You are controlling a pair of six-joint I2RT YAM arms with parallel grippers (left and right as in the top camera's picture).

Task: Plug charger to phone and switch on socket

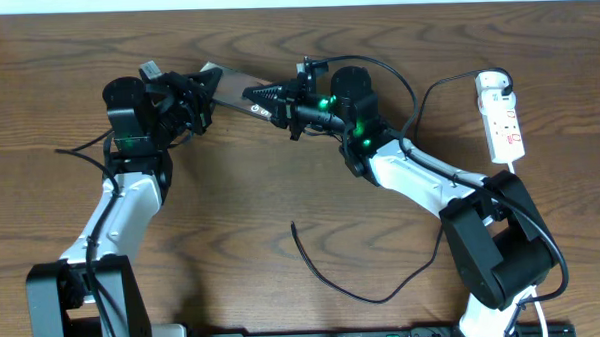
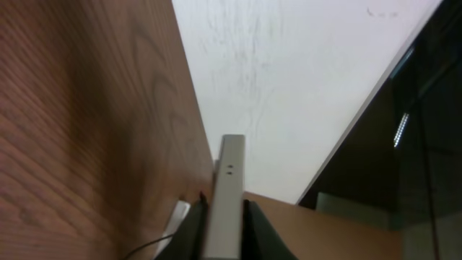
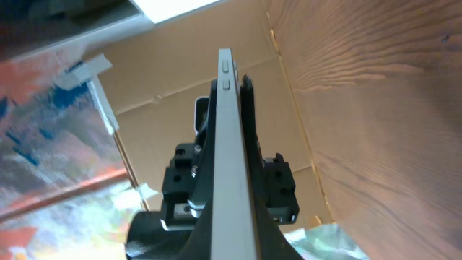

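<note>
Both of the robot's grippers are closed on the phone [image 1: 239,89], so the right gripper should open, leave the phone to the left gripper and take hold of the black cable's tip [image 1: 293,226].
The phone [image 1: 234,88] is held off the table nearly flat, face up, between both grippers at the back of the table. My left gripper [image 1: 203,94] is shut on its left end, and my right gripper [image 1: 270,103] is shut on its right end. In the left wrist view the phone's thin silver edge [image 2: 229,180] runs between the fingers [image 2: 224,220]. It does the same in the right wrist view [image 3: 229,130]. The charger's black cable [image 1: 336,283] lies loose on the table with its tip [image 1: 294,227] free. Its white adapter [image 1: 492,81] sits on the socket [image 1: 503,124] at the right.
The socket's white cord [image 1: 525,159] runs down behind the right arm. The black cable [image 1: 418,104] runs under the right arm. Bare wooden table [image 1: 280,179] lies between the arms. A black rail [image 1: 386,336] runs along the front edge.
</note>
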